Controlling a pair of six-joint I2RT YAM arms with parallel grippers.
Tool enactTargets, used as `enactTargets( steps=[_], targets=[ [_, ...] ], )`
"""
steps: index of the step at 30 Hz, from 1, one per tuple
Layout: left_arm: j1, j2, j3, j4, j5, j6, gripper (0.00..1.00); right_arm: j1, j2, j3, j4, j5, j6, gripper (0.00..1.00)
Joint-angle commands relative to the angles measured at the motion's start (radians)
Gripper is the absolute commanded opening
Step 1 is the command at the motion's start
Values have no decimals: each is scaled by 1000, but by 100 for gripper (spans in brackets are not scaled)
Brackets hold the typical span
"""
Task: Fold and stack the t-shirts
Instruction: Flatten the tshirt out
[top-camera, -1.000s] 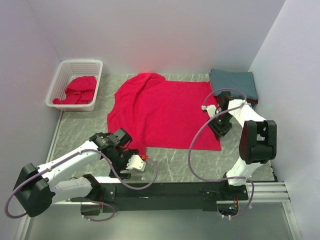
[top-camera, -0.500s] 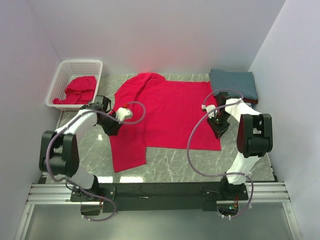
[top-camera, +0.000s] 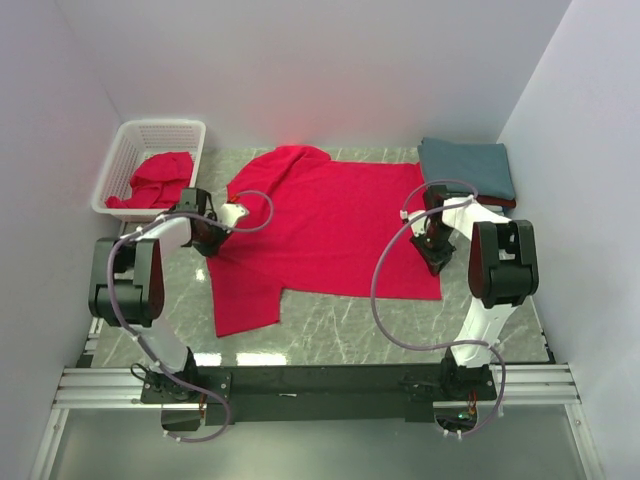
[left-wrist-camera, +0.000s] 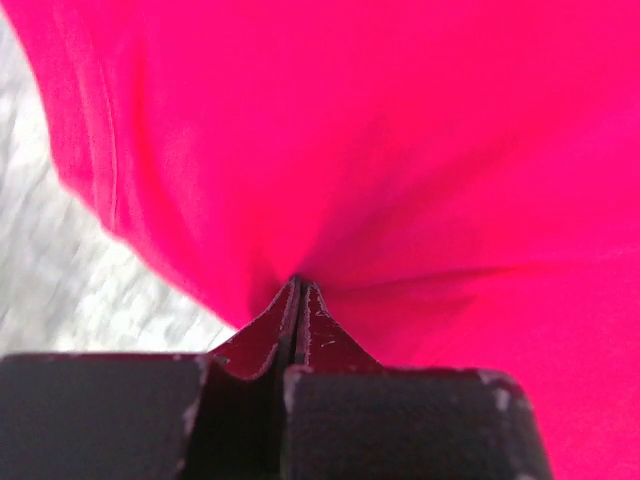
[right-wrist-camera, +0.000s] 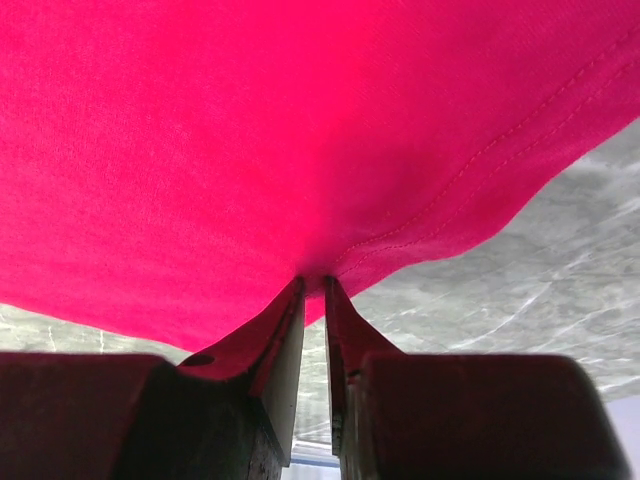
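The red t-shirt's far sleeve lies bunched (top-camera: 268, 168) against the t-shirt's body. Next, my left gripper should move away from the t-shirt's side edge and smooth out that sleeve (top-camera: 300, 153) before the fold.
A bright red t-shirt (top-camera: 330, 225) lies spread flat in the middle of the table, one part hanging down toward the front left. My left gripper (top-camera: 213, 243) is at its left edge. In the left wrist view, the left gripper (left-wrist-camera: 298, 285) is shut on a pinch of red cloth (left-wrist-camera: 400, 150). My right gripper (top-camera: 437, 258) is at the shirt's right edge. The right wrist view shows the right gripper (right-wrist-camera: 315, 280) closed on the stitched hem (right-wrist-camera: 450, 190). A folded teal-blue t-shirt (top-camera: 467, 165) lies at the back right on a darker red one (top-camera: 507, 204).
A white lattice basket (top-camera: 128, 150) stands at the back left with crumpled red t-shirts (top-camera: 158, 180) in it. Grey marble tabletop (top-camera: 340, 325) shows in front of the spread shirt. Walls close in the left, back and right sides.
My left arm swung from the front of the table to the shirt's left edge and shut on it. The right gripper closed on the right hem. The shirt's front-left part shifted left.
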Motion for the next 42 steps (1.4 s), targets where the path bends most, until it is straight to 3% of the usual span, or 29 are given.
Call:
enactTargets(
  steps=[1,11,17,21,24,29,34,37,42],
  targets=[
    [34,-5,-156,-91,-146,75,1,44,17,-2,50,22,2,21],
    [34,-294,-363,-357,-139,193,1,113,-87,-198,24,74,-86,22],
    [72,-360,-212,-482,14,186,3,96,-177,-139,-92,-25,-141,23],
    [74,-273,-46,-419,77,79,7,95,-170,-19,-109,-82,-84,24],
    [74,-129,84,-381,109,-9,4,104,-116,36,-108,-108,-41,24],
    [74,-30,173,-296,158,-134,3,118,-38,64,-11,-90,26,22],
    [72,82,397,-223,200,-320,1,116,14,206,109,-79,141,18],
    [63,163,543,-119,171,-453,1,113,65,350,135,-90,221,17],
    [5,345,780,18,-3,-619,1,110,192,594,133,-79,337,15]
  ],
)
